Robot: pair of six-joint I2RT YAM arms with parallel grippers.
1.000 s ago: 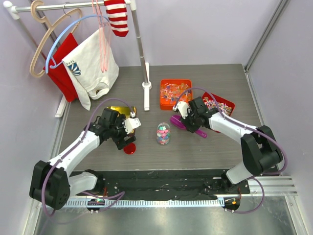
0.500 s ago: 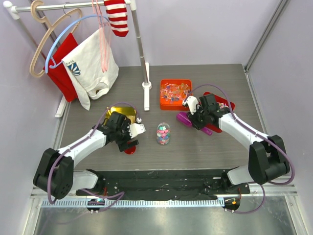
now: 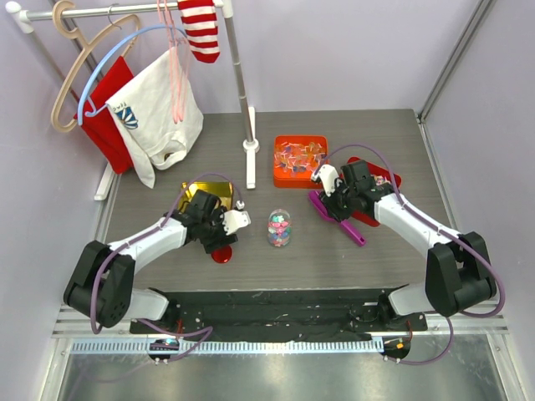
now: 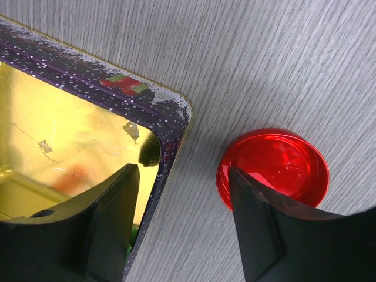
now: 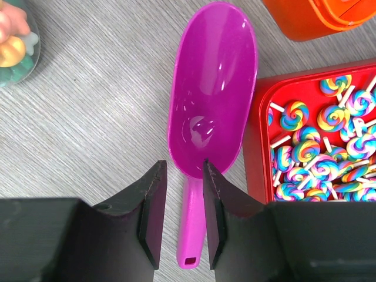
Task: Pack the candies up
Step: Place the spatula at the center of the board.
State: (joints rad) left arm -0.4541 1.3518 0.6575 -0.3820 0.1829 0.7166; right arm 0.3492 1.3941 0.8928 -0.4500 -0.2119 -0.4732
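Observation:
The red lid's rim [image 4: 218, 174] only just reaches between the left gripper's fingers, so the robot should lift off and come down further over the red lid [image 4: 275, 165] to pinch it.
The candies [image 3: 278, 224] are small pastel sweets in a clear jar [image 3: 278, 237] standing open at the table's middle; the jar's edge shows in the right wrist view [image 5: 14, 44]. My right gripper [image 3: 334, 194] [image 5: 183, 170] is open, its jaws on either side of the handle of a purple scoop [image 5: 214, 100] [image 3: 338, 220] that lies empty on the table. My left gripper [image 3: 219, 236] [image 4: 185, 235] is open over bare table, between the corner of a gold tin [image 4: 117, 94] [image 3: 203, 194] and a red lid [image 4: 271, 170] [image 3: 221, 253].
A red tin [image 5: 258, 135] [image 3: 391, 178] of swirl lollipops lies right of the scoop. An orange tin [image 3: 299, 159] [image 5: 317, 17] of wrapped sweets lies behind it. A clothes rack's pole foot [image 3: 251, 150] stands at the back, with hangers and clothes [image 3: 155, 113] at the back left.
My right gripper shifted right and the scoop now lies flat on the table with more of its handle showing. My left gripper moved a little toward the red lid.

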